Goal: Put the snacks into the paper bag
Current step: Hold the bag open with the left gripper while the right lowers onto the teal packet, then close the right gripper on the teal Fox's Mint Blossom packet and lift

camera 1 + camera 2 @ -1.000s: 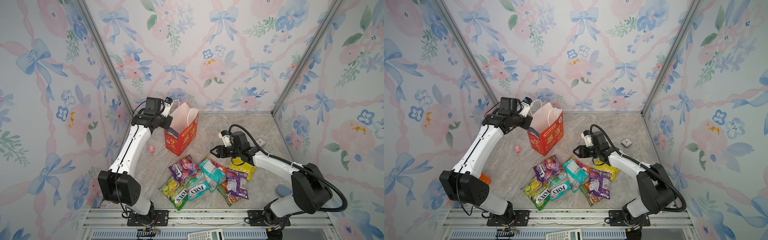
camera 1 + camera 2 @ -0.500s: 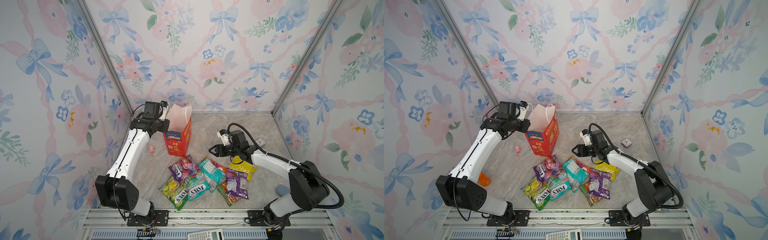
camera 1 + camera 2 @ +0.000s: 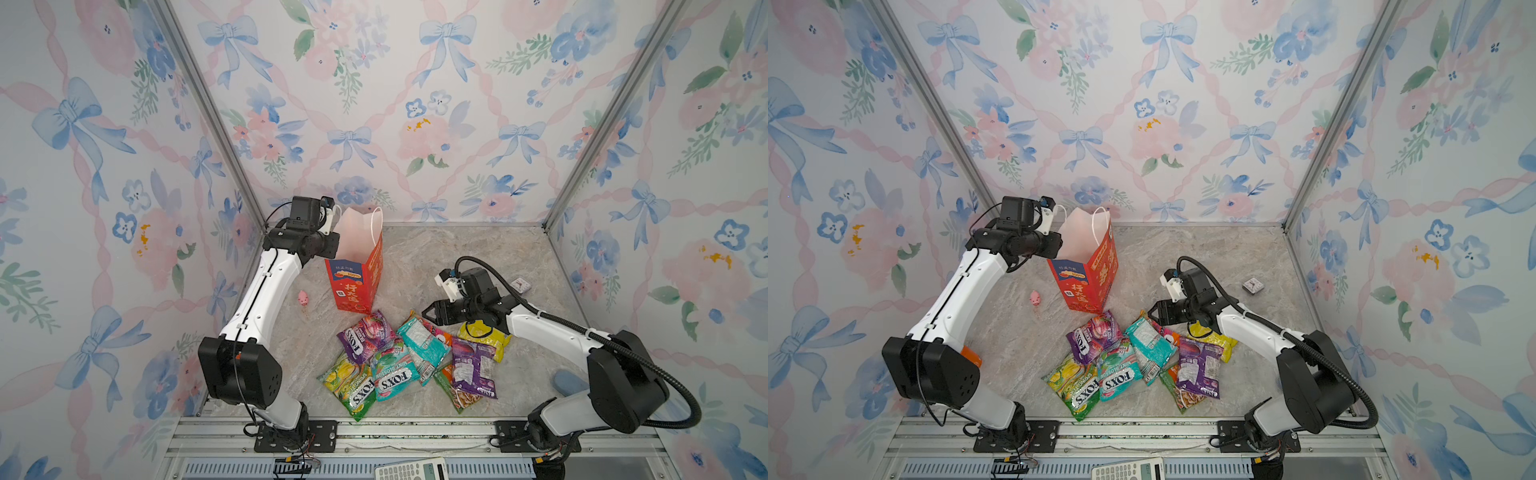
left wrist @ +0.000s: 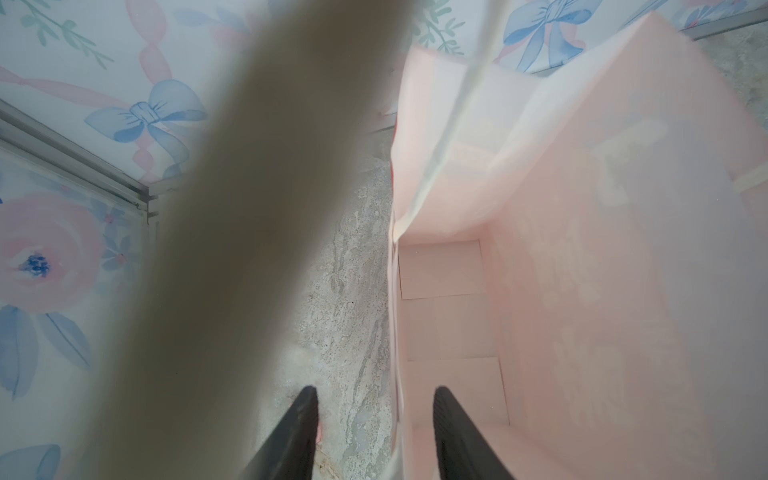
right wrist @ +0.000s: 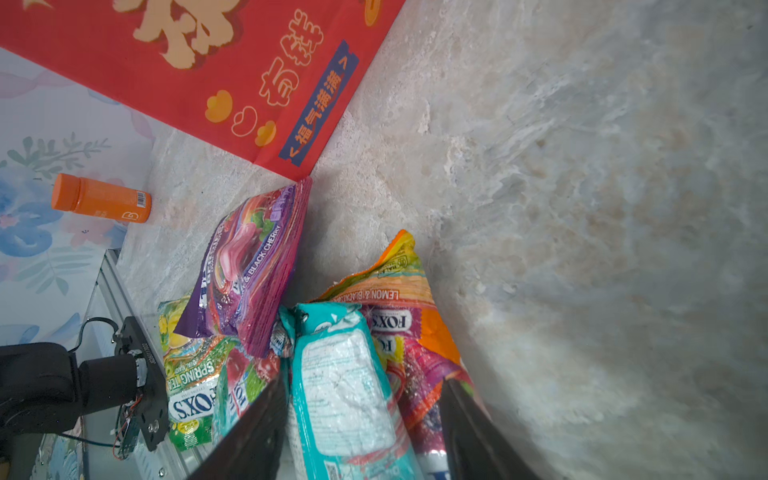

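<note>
My left gripper should pinch the bag's rim (image 4: 398,404), which stands loose (image 4: 395,352) between its open fingers, before my right gripper brings in the teal packet.
The red paper bag (image 3: 357,282) stands upright at the back left, mouth open, pale inside (image 4: 582,249). My left gripper (image 4: 376,415) is open at its rim, one finger inside the bag and one outside, the wall between them. A blurred white cord handle (image 4: 249,208) hangs across that view. The snacks lie piled in front of the bag: a purple FOX'S packet (image 3: 365,336), a teal one (image 3: 422,345), green (image 3: 349,384), yellow (image 3: 484,336), another purple (image 3: 473,365). My right gripper (image 3: 428,316) is open over the teal packet (image 5: 340,374), its fingers either side, an orange FOX'S packet (image 5: 415,316) beneath.
A tiny pink toy figure (image 3: 303,298) lies left of the bag. An orange bottle (image 5: 102,199) stands upright by the left wall. A small square clock (image 3: 519,284) sits at the right, a blue pad (image 3: 569,382) by the right arm's base. Flowered walls enclose three sides.
The bag, held by its rim a second ago, has turned and now stands a little further left. My left gripper has opened off the rim. The right arm has barely moved.
</note>
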{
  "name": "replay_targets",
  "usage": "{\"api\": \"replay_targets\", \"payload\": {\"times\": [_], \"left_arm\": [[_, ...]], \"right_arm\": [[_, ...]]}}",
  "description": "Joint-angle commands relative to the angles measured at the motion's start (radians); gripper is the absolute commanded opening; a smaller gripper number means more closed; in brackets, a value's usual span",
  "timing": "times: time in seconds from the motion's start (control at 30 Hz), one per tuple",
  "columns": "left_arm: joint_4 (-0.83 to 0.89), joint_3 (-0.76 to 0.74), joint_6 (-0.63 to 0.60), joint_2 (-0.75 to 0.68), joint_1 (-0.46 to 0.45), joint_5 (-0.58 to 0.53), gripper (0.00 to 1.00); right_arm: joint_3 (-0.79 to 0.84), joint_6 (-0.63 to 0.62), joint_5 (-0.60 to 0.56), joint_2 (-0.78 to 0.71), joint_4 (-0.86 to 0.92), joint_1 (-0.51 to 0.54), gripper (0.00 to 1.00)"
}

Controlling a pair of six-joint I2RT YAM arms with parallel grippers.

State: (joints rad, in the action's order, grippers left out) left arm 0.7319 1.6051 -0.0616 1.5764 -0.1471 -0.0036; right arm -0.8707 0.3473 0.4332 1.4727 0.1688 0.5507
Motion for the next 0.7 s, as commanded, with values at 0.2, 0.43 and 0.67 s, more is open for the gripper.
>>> {"api": "replay_targets", "payload": {"times": [0.2, 0.43, 0.67], "left_arm": [[0.011, 0.064, 0.021, 0.051, 0.014, 0.023, 0.33], [0.010, 0.063, 0.026, 0.048, 0.014, 0.053, 0.08], [0.009, 0.064, 0.030, 0.042, 0.014, 0.075, 0.00]], "right_arm": [[0.065, -0.044, -0.039, -0.041, 0.083, 0.038, 0.61], [0.082, -0.078, -0.036, -0.020, 0.083, 0.063, 0.60], [0.073, -0.097, -0.033, 0.030, 0.092, 0.101, 0.58]]}}
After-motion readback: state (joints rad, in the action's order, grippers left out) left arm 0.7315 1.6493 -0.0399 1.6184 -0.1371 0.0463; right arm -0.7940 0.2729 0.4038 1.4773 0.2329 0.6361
